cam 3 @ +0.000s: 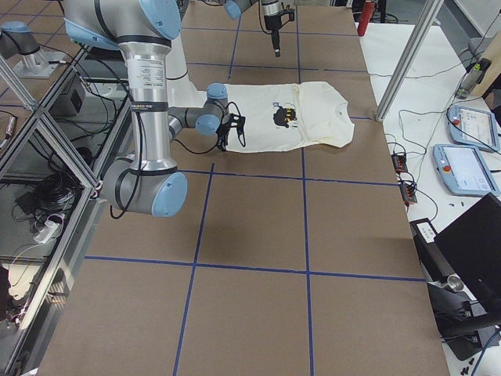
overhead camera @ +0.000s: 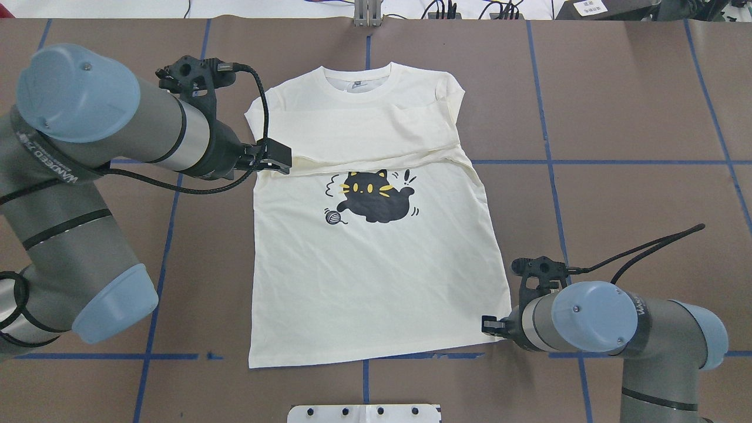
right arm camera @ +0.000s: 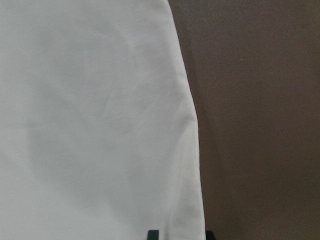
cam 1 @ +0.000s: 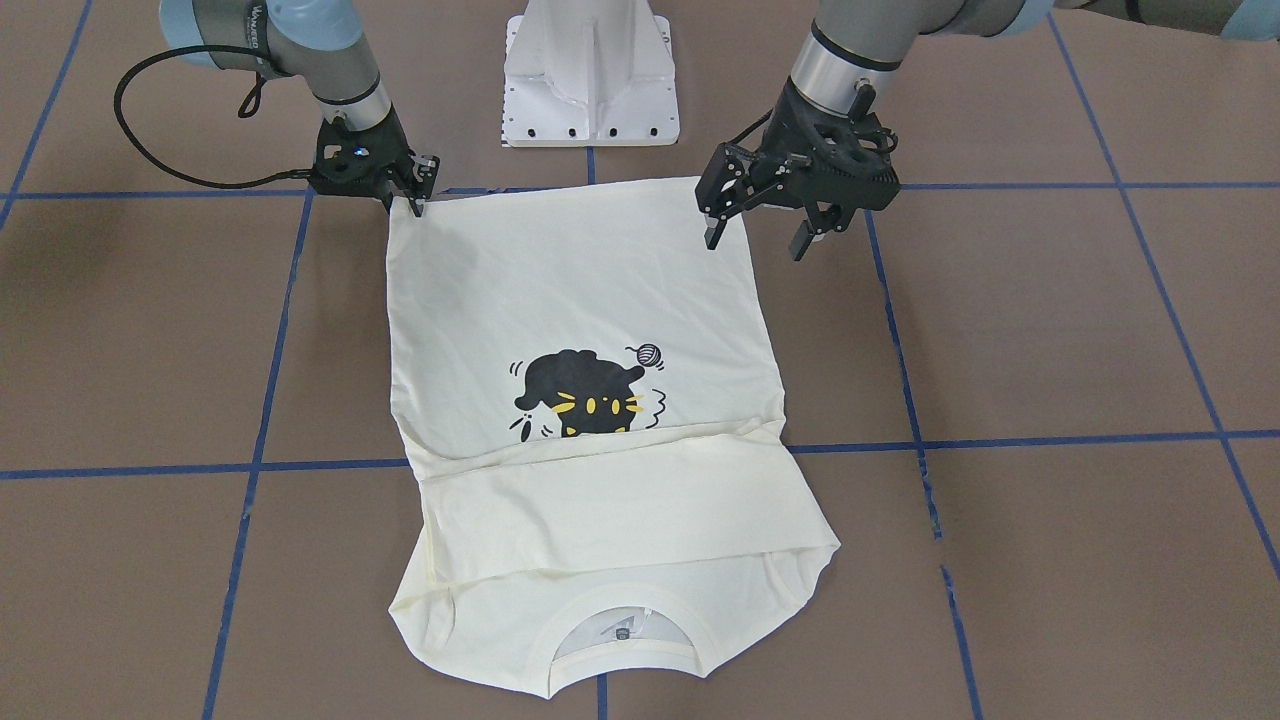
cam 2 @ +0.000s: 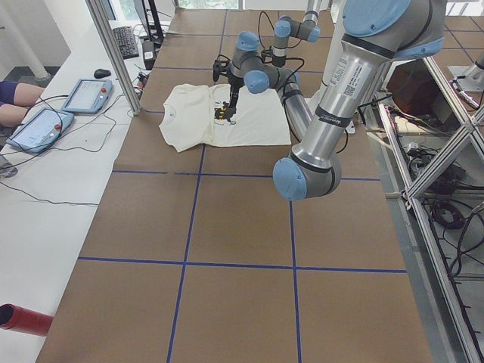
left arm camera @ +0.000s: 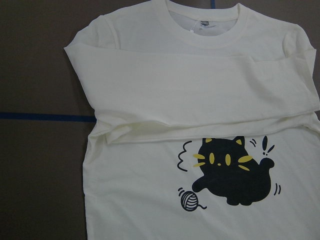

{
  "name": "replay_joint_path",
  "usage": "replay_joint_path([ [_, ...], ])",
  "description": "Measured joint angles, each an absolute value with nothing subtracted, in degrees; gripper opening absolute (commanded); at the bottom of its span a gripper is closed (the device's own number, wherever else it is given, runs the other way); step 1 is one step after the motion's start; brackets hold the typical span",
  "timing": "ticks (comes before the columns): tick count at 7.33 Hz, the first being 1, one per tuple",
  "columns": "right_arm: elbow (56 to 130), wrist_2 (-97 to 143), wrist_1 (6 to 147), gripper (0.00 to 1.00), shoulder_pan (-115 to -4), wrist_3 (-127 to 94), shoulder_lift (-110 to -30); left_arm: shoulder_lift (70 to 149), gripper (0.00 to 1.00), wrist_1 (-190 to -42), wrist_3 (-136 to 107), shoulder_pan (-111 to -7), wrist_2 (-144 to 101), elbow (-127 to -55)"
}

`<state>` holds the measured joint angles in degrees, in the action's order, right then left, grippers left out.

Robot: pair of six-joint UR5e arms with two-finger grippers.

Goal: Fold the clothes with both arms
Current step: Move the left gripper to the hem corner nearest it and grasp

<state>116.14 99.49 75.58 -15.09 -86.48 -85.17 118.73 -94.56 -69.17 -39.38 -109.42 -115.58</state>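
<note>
I expect the cream T-shirt (cam 1: 480, 306) to slide along with the folded sleeves (cam 1: 624, 504) still folded when I pull its hem, because the sleeves lie flat across its chest.
The cream T-shirt (cam 1: 580, 290) lies flat and print up on the brown table, collar away from the robot, in the overhead view (overhead camera: 376, 276) too. Its sleeves are folded across the chest above the black cat print (left arm camera: 235, 175). My left gripper (cam 1: 756, 247) hangs open high above the shirt's edge on its side, near the folded sleeves, clear of the cloth. My right gripper (cam 1: 408, 207) is down at the hem corner (overhead camera: 489, 324) on its side. In the right wrist view the two fingertips (right arm camera: 152, 234) stand a little apart, astride the shirt's side edge (right arm camera: 192, 130).
The white pedestal base (cam 1: 590, 75) stands just behind the hem. Blue tape lines (cam 1: 1000, 440) cross the table. A black cable (cam 1: 150, 150) loops beside the right wrist. Tablets (cam 2: 83, 94) lie on a side bench beyond the collar end.
</note>
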Motion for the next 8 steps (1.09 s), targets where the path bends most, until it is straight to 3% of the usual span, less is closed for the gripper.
replay_joint_path([
  [5,116.6,99.5,75.6,0.37,-15.2,-86.5,-85.1,118.7,1.0,-94.8,-69.2,-39.4,-109.4,-115.4],
  [6,116.6,99.5,75.6,0.29,-15.3,-86.5,-85.1,118.7,1.0,-94.9,-69.2,-39.4,-109.3,-115.3],
  [7,116.6,99.5,75.6,0.03,-15.3,-86.5,-85.1,118.7,1.0,-94.9,-69.2,-39.4,-109.3,-115.3],
  [8,116.7,99.5,75.6,0.0,-15.3,-86.5,-85.1,118.7,1.0,-94.9,-69.2,-39.3,-109.3,-115.2],
])
